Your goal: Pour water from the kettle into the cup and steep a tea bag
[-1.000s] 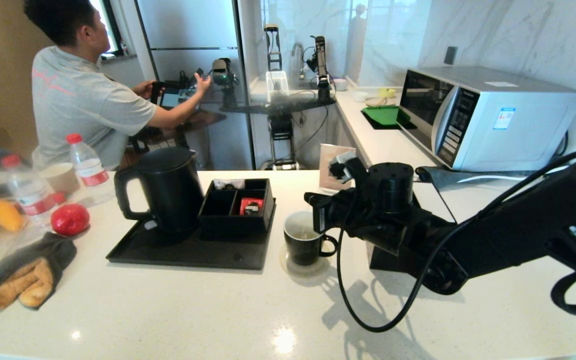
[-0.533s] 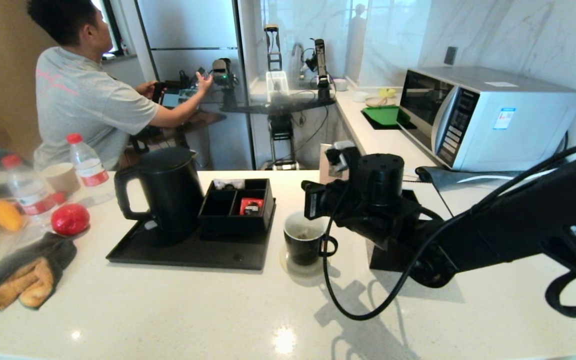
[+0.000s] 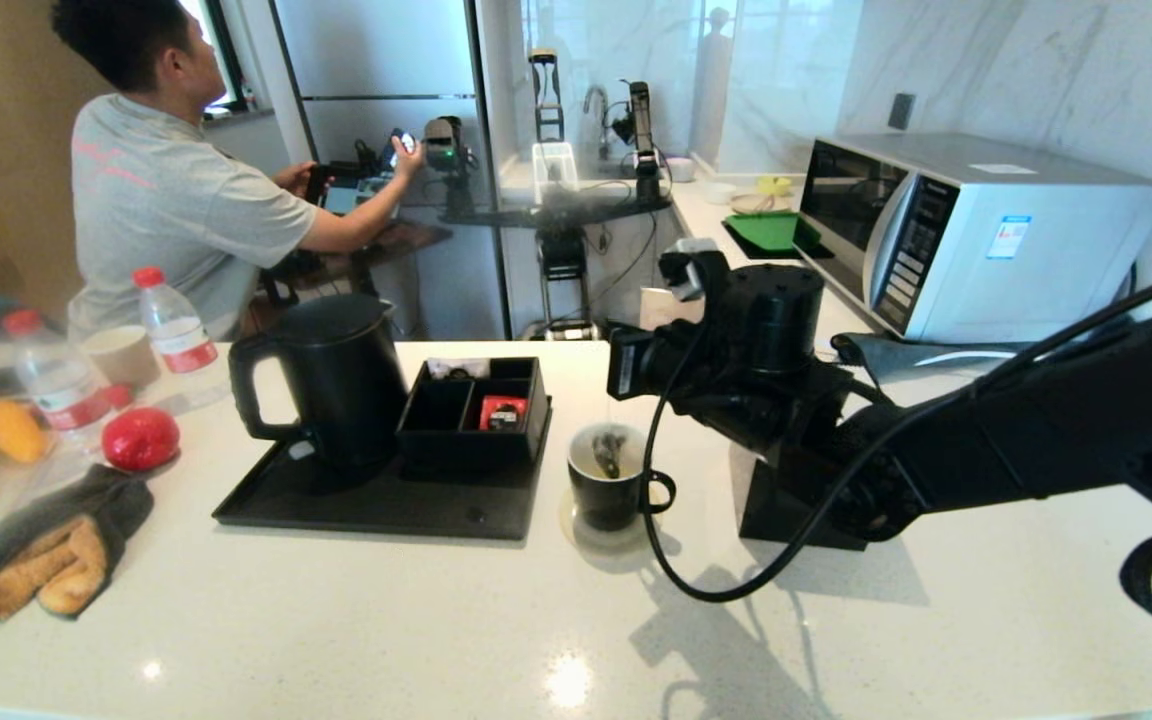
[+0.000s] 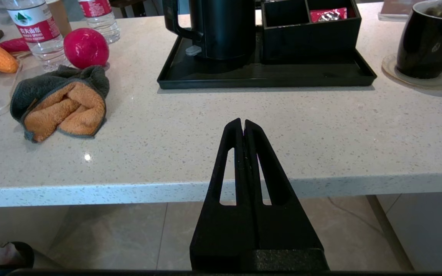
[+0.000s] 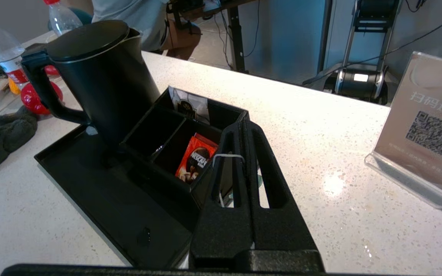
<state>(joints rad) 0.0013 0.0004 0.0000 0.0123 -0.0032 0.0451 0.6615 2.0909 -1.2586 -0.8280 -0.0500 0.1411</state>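
Note:
My right gripper should lower the string and sink the tea bag [image 3: 609, 449] deeper inside the cup [image 3: 605, 472] before lifting it out, because it hangs high at the cup's opening.
The black cup [image 3: 608, 482] stands on a round coaster right of the tray; its white inside shows. The tea bag [image 3: 606, 452] hangs in the cup's mouth on a thin white string [image 5: 226, 156]. My right gripper [image 5: 243, 124] is shut on that string, held above the cup; in the head view my wrist hides its fingers. The tall black kettle [image 3: 336, 375] stands upright on the tray, lid on, handle to the left. My left gripper [image 4: 243, 122] is shut and empty, parked low at the counter's front edge. I cannot make out the water level.
A black tray [image 3: 266, 505] carries a black organiser box [image 3: 476, 400] with a red packet [image 3: 504, 412]. Bottles [image 3: 171, 325], a red ball [image 3: 140, 438] and a cloth [image 3: 56, 545] lie left. A QR sign [image 5: 428, 126], a microwave [image 3: 966, 235] and a person [image 3: 166, 190] are behind.
My right arm has risen over the cup, and the tea bag has come up from deep inside the cup towards its mouth. The kettle and left arm stayed still.

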